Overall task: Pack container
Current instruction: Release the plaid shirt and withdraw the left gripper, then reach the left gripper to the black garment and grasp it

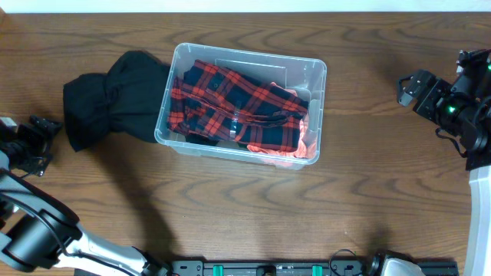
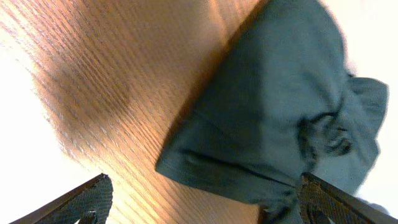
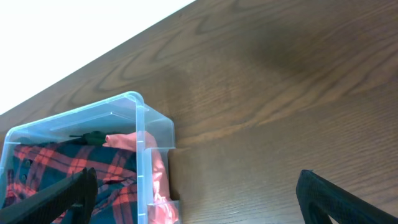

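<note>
The black garment's outer end (image 1: 82, 111) stops short of my open left gripper, so next the gripper moves right, grabs that end and lifts the garment over into the container (image 1: 242, 107).
The clear plastic container (image 1: 317, 70) stands at the table's middle, holding a red and dark plaid shirt (image 1: 238, 103) over a coral-pink cloth (image 1: 307, 146). It also shows in the right wrist view (image 3: 140, 106). A black garment (image 1: 115, 96) lies on the table against the container's left wall, and covers the right part of the left wrist view (image 2: 280, 106). My left gripper (image 1: 37, 142) is open and empty at the far left edge, left of the garment. My right gripper (image 1: 418, 88) is open and empty at the far right, well away from the container.
The wooden table (image 1: 230, 215) runs to a pale edge at the back. A black rail (image 1: 307, 268) lies along the front edge. The right arm's base (image 1: 479, 222) stands at the front edge, right of centre.
</note>
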You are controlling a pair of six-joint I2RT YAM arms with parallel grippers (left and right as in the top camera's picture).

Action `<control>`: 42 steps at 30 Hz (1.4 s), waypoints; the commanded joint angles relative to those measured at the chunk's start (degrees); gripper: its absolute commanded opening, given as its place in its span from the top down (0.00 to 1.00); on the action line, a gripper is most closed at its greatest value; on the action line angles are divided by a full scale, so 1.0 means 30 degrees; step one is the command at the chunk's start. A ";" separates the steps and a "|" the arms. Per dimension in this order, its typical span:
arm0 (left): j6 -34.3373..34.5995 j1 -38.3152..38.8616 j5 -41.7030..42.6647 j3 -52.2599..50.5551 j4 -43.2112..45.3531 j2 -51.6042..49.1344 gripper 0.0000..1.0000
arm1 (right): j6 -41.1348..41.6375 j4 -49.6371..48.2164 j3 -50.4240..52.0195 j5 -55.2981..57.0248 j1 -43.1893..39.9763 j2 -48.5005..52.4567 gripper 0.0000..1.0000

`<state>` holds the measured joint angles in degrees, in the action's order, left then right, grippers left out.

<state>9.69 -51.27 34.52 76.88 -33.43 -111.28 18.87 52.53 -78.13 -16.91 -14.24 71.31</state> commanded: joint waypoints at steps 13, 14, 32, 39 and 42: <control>-0.2084 0.0328 0.5566 -0.0058 0.1705 -0.4167 0.05 | 0.0124 0.0007 -0.0007 0.0007 -0.0124 -0.0109 0.01; -0.2076 0.0437 0.5603 -0.0051 0.1698 -0.4277 0.05 | 0.0124 0.0007 -0.0007 0.0007 -0.0124 -0.0109 0.01; -0.2237 0.1982 0.7970 -0.0044 0.1749 -0.4269 0.65 | 0.0124 0.0007 -0.0007 0.0007 -0.0124 -0.0109 0.01; -0.2222 0.1770 0.9850 -0.0007 0.0386 -0.0415 0.94 | 0.0124 0.0007 -0.0007 0.0007 -0.0124 -0.0109 0.01; -0.1421 0.1763 0.9850 0.0138 0.0036 0.2725 0.94 | 0.0124 0.0007 -0.0007 0.0007 -0.0124 -0.0109 0.01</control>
<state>4.05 -45.74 59.83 76.20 -33.12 -114.59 18.87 52.53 -78.11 -16.91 -14.24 71.31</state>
